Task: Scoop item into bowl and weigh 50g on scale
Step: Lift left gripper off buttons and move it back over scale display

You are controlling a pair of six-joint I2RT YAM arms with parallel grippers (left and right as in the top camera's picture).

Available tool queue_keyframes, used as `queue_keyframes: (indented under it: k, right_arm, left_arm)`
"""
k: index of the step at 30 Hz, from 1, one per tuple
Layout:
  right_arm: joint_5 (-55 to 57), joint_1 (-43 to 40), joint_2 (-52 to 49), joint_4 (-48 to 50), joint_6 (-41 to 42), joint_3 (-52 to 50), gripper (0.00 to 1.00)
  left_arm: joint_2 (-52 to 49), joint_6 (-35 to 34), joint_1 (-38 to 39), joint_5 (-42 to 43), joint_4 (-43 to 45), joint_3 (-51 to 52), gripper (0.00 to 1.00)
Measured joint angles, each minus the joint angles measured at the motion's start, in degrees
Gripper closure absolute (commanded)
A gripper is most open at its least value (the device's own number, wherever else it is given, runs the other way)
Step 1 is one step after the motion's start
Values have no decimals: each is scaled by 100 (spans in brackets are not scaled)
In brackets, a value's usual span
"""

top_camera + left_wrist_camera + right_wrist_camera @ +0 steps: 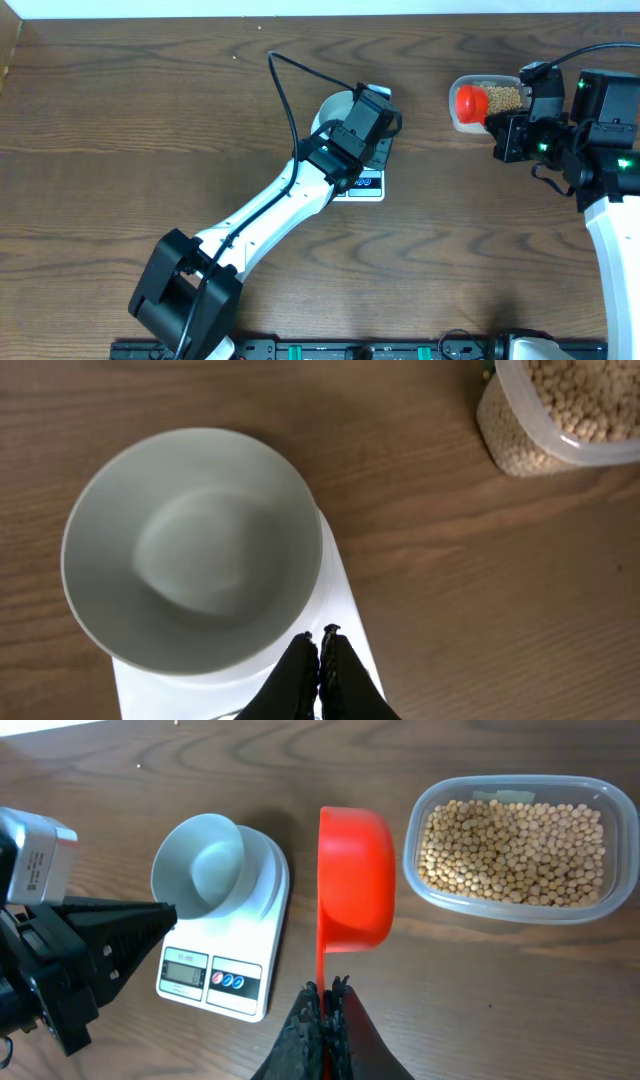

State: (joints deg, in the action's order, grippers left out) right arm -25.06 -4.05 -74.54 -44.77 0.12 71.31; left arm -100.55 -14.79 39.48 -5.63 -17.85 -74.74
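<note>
The robot's left arm hangs over the bowl (332,107) where the red scoop has to pour, so next the left gripper moves up and back away beside the scale (298,135) first.
The pale bowl (190,550) stands empty on the white scale (262,920), whose display and red and blue buttons face the front; the bowl also shows in the right wrist view (200,865) and partly in the overhead view (335,105). My left gripper (321,638) is shut and empty, its tips just beside the bowl's near rim over the scale (340,600). My right gripper (327,988) is shut on the handle of a red scoop (355,880), held tilted on its side above the table, left of the clear tub (515,845) of tan beans (510,835).
In the overhead view the left arm (290,200) covers most of the scale (368,185). The red scoop (470,102) hangs over the left end of the tub (490,95) at the back right. Bare wooden table lies around.
</note>
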Motion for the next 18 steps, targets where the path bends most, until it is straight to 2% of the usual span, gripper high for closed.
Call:
queue_keyframes:
  k: [18]
  right_arm:
    - [28,0,0,9,0,0,99]
  left_arm:
    - [0,-2,-2,-59,9,2,93]
